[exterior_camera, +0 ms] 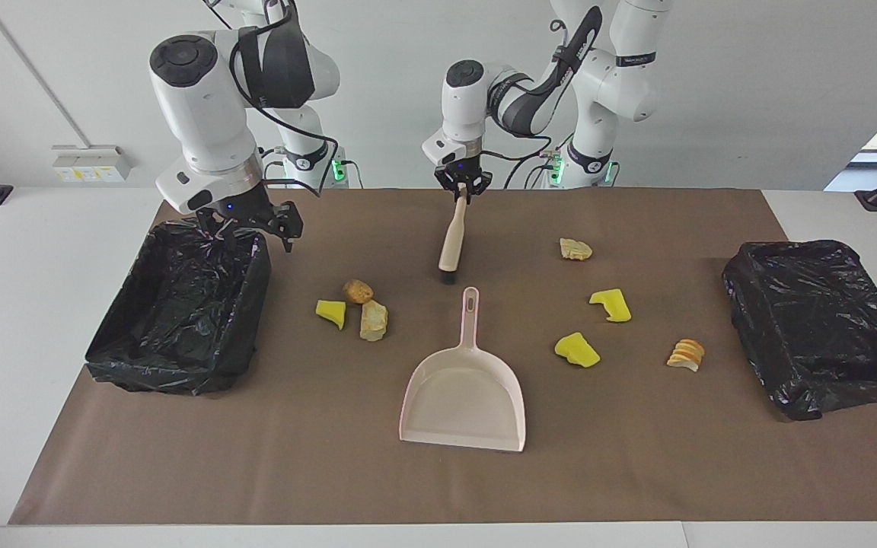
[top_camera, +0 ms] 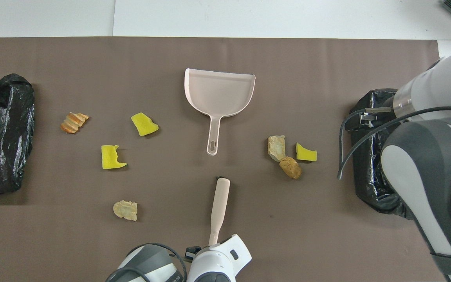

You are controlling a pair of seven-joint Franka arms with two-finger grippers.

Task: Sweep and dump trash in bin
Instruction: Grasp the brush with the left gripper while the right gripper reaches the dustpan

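Observation:
The pale pink dustpan's bottom (top_camera: pixel 219 93) is smooth and its front edge (top_camera: pixel 220 72) is open, so I expect swept trash to slide straight out when I tip the dustpan.
My left gripper (exterior_camera: pixel 463 187) is shut on the handle tip of the beige brush (exterior_camera: pixel 451 242) (top_camera: pixel 219 207). The brush slants down, its dark bristles at the mat near the pale pink dustpan's (exterior_camera: pixel 463 396) (top_camera: pixel 219 94) handle. Trash lies loose on the mat. A yellow chunk (exterior_camera: pixel 330 312), a brown lump (exterior_camera: pixel 358 290) and a tan lump (exterior_camera: pixel 373 320) sit toward the right arm's end. A tan lump (exterior_camera: pixel 575 249), two yellow chunks (exterior_camera: pixel 610 304) (exterior_camera: pixel 576 349) and a striped bread piece (exterior_camera: pixel 686 354) lie toward the left arm's end. My right gripper (exterior_camera: pixel 252 227) hangs open over the rim of a black-lined bin (exterior_camera: pixel 180 308).
A second black-lined bin (exterior_camera: pixel 819 323) (top_camera: pixel 2 133) stands at the left arm's end of the brown mat. In the overhead view the right arm's bulk covers much of the bin (top_camera: pixel 368 164) at its own end. White table borders the mat.

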